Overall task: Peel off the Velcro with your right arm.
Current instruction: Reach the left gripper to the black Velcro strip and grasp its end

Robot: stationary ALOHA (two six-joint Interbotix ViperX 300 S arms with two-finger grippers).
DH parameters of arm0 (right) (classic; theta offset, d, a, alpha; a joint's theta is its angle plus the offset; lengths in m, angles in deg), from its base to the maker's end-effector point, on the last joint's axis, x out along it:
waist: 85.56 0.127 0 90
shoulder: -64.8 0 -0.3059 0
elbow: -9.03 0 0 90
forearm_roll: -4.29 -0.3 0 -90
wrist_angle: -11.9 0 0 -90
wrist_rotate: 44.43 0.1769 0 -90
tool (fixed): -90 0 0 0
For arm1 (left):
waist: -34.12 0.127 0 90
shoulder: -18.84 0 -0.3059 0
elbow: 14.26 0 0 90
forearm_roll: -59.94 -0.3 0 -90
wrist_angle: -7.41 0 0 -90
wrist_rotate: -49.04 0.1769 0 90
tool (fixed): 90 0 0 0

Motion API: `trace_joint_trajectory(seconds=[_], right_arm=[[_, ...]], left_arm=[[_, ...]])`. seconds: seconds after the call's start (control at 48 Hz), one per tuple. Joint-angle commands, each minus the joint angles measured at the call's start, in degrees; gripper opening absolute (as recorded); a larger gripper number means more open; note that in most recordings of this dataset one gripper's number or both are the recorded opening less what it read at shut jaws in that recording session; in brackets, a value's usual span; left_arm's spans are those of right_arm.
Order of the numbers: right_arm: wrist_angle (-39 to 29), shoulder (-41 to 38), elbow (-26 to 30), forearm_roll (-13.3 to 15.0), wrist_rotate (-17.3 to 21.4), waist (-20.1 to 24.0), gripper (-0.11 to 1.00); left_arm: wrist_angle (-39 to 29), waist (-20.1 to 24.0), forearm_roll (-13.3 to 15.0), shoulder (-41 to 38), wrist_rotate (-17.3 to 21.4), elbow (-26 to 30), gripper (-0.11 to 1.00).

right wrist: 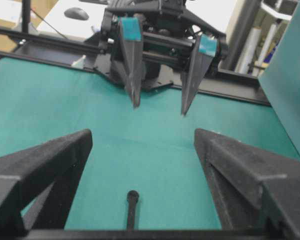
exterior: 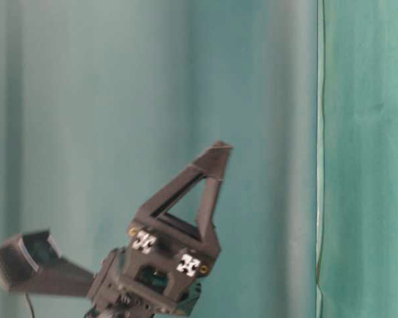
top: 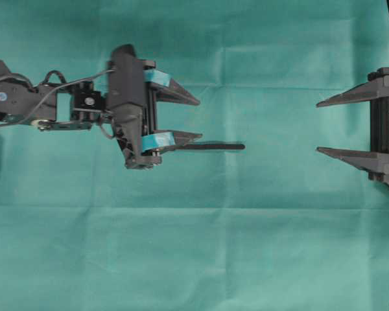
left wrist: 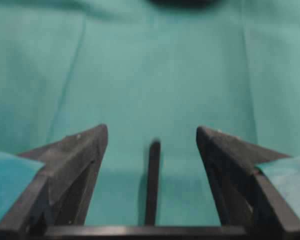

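Observation:
The Velcro's visible length (top: 212, 146) is straight and free of kinks, so its loose end (top: 240, 146) should stick out and sag only a little when my left gripper lifts it.
The Velcro (top: 220, 146) is a thin black strap lying flat on the green cloth, apart from both grippers. My left gripper (top: 200, 119), with teal patches, hangs open above it, and its lower finger overlaps the strap's left part from overhead. In the left wrist view the Velcro (left wrist: 151, 190) runs up the middle between the open left gripper (left wrist: 152, 129) fingers. My right gripper (top: 318, 127), plain black, stands open at the right edge, facing the left one. The right wrist view shows the Velcro (right wrist: 132, 207), rounded end away from me, low between the right gripper (right wrist: 143, 132) fingers. Beyond it hangs the left gripper (right wrist: 159, 110).
Green cloth (top: 194, 246) covers the whole table. A green curtain (right wrist: 290, 75) stands at one side, and a black frame rail (right wrist: 40, 42) runs behind the left arm. In the table-level view, black spread fingers (exterior: 215, 159) rise before the curtain; whose they are is unclear.

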Motion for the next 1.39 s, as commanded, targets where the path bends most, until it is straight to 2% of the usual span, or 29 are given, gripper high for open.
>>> trace_joint_trajectory(seconds=[0.0, 0.187, 0.291, 1.374], right_arm=[[0.6, -0.3, 0.5, 0.1, 0.1, -0.1, 0.64], [0.6, -0.3, 0.4, 0.1, 0.1, -0.1, 0.64], [0.5, -0.2, 0.2, 0.1, 0.1, -0.1, 0.64], [2.2, -0.2, -1.2, 0.1, 0.3, -0.1, 0.64]], left_arm=[[-6.4, 0.1, 0.1, -0.3, 0.0, 3.3, 0.75], [-18.2, 0.1, 0.1, -2.8, 0.2, 7.9, 0.75], [-20.0, 0.0, 0.1, -4.6, 0.2, 9.1, 0.75], [-16.9, 0.7, 0.0, -21.5, 0.4, 13.0, 0.75]])
